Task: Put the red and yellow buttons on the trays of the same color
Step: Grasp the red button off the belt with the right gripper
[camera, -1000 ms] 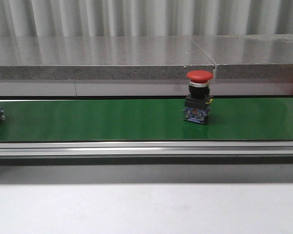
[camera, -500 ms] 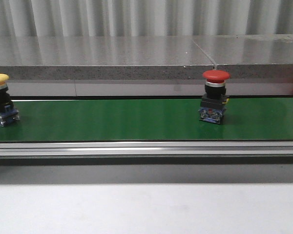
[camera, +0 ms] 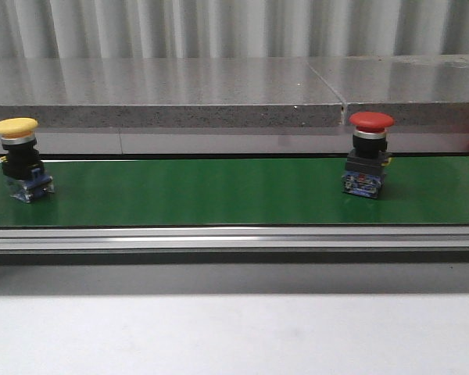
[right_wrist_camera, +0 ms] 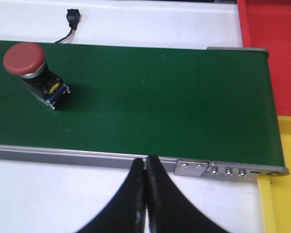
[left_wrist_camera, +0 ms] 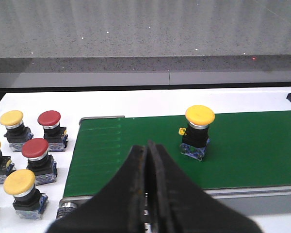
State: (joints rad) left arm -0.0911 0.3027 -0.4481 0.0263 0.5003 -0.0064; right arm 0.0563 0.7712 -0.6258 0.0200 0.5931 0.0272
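The yellow button (camera: 23, 160) is standing upright on the same green belt (camera: 203, 192), so it will go on riding toward the trays when I carry the red button.
A yellow button (camera: 19, 158) rides the green belt (camera: 203, 191) at the left, and a red button (camera: 369, 155) stands on it at the right. In the left wrist view the yellow button (left_wrist_camera: 198, 132) is on the belt beyond and beside my left gripper (left_wrist_camera: 147, 146), which is shut on nothing. The right wrist view has the red button (right_wrist_camera: 33, 73) far along the belt from my right gripper (right_wrist_camera: 146, 161), shut and empty over the belt's near rail. A red tray (right_wrist_camera: 274, 53) and a yellow tray (right_wrist_camera: 286, 204) lie past the belt's end.
Several spare red and yellow buttons (left_wrist_camera: 31, 158) stand on the white table beside the belt's start. A grey stone ledge (camera: 234, 90) runs behind the belt. A small black connector with a cable (right_wrist_camera: 72, 20) lies beyond the belt.
Both buttons have travelled right along the belt; the yellow one has come fully into the front view from the left edge. No gripper shows in the front view.
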